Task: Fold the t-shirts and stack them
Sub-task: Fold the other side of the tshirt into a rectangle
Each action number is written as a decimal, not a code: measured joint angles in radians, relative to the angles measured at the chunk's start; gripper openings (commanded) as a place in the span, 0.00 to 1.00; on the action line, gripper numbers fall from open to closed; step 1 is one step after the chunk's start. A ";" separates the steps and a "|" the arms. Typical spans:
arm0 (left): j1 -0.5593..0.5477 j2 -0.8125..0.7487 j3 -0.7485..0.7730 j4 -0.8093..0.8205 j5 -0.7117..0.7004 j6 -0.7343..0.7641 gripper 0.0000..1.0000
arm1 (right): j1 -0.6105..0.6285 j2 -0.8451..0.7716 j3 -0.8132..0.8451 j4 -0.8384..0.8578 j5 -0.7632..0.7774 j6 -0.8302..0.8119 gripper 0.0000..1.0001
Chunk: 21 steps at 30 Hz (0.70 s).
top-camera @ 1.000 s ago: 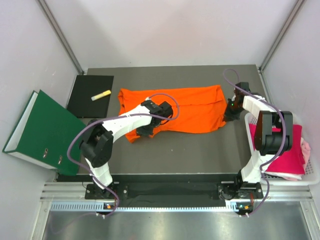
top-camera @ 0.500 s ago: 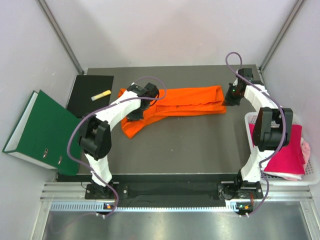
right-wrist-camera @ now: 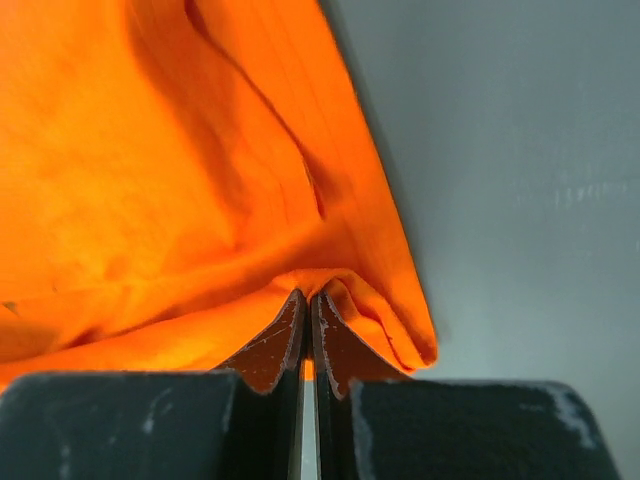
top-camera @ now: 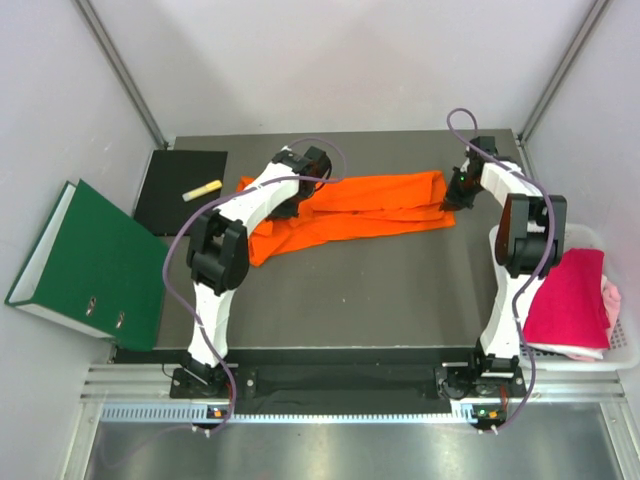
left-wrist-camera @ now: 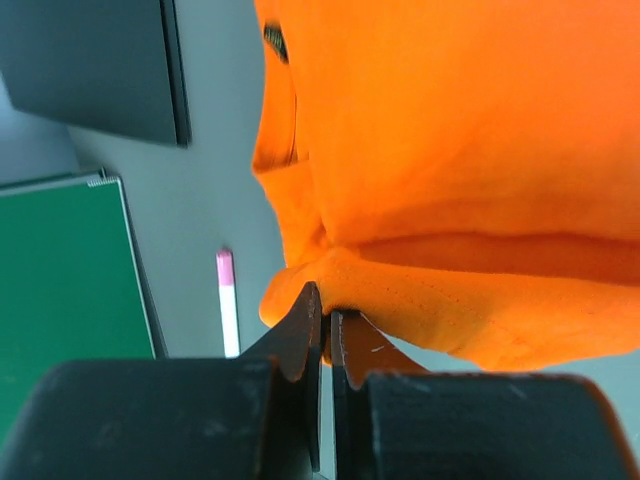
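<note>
The orange t-shirt's end (top-camera: 258,238) nearest the black mat is bunched up and crooked, so next my left gripper opens, grabs its loose corner (left-wrist-camera: 282,294) and pulls it straight before any more folding.
The bright orange t-shirt (top-camera: 375,203) lies folded lengthwise across the far part of the grey table, with a loose part hanging toward the near left. My left gripper (top-camera: 303,190) is shut on its left edge; the left wrist view shows the jaws (left-wrist-camera: 327,315) pinching orange cloth (left-wrist-camera: 450,150). My right gripper (top-camera: 452,197) is shut on the shirt's right edge, jaws (right-wrist-camera: 307,298) pinching a fold of cloth (right-wrist-camera: 150,180). The magenta t-shirt (top-camera: 568,300) lies in the white basket at the right, with the pale pink one (top-camera: 610,298) under it.
A green binder (top-camera: 85,262) leans at the table's left edge. A black mat (top-camera: 175,195) with a yellow marker (top-camera: 202,189) lies at the far left. The white basket (top-camera: 625,350) stands past the table's right edge. Enclosure walls surround the table.
Both grippers moved toward the far edge, carrying the shirt's near edge over it. The shirt went from a wider, partly folded band to a narrower one.
</note>
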 measured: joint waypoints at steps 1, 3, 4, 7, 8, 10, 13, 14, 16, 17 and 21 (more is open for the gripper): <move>0.001 0.014 0.020 0.000 -0.004 0.006 0.00 | -0.002 0.014 0.019 0.000 -0.003 0.004 0.02; 0.005 0.051 0.082 -0.012 -0.017 0.019 0.00 | -0.004 0.042 0.056 0.000 -0.008 0.009 0.02; 0.007 0.069 0.110 -0.013 -0.024 0.029 0.00 | -0.005 0.056 0.075 0.000 -0.010 0.014 0.02; 0.014 0.119 0.187 -0.024 -0.047 0.050 0.00 | -0.006 0.093 0.122 -0.005 -0.019 0.026 0.06; 0.017 0.138 0.214 -0.028 -0.054 0.061 0.00 | -0.007 0.104 0.134 -0.007 -0.020 0.028 0.24; 0.023 0.163 0.245 -0.032 -0.071 0.076 0.00 | -0.008 0.119 0.150 -0.010 -0.023 0.041 0.46; 0.033 0.193 0.274 -0.031 -0.098 0.110 0.00 | -0.010 0.135 0.180 -0.023 -0.045 0.051 0.85; 0.038 0.200 0.280 -0.031 -0.105 0.120 0.00 | -0.008 0.135 0.191 -0.021 -0.054 0.050 0.99; 0.048 0.213 0.298 -0.025 -0.117 0.146 0.00 | -0.008 0.135 0.197 -0.011 -0.046 0.047 1.00; 0.054 0.219 0.305 -0.019 -0.123 0.164 0.00 | -0.010 0.134 0.197 -0.010 -0.050 0.043 1.00; 0.080 0.235 0.330 0.020 -0.138 0.221 0.20 | -0.011 0.113 0.167 -0.003 -0.036 0.035 1.00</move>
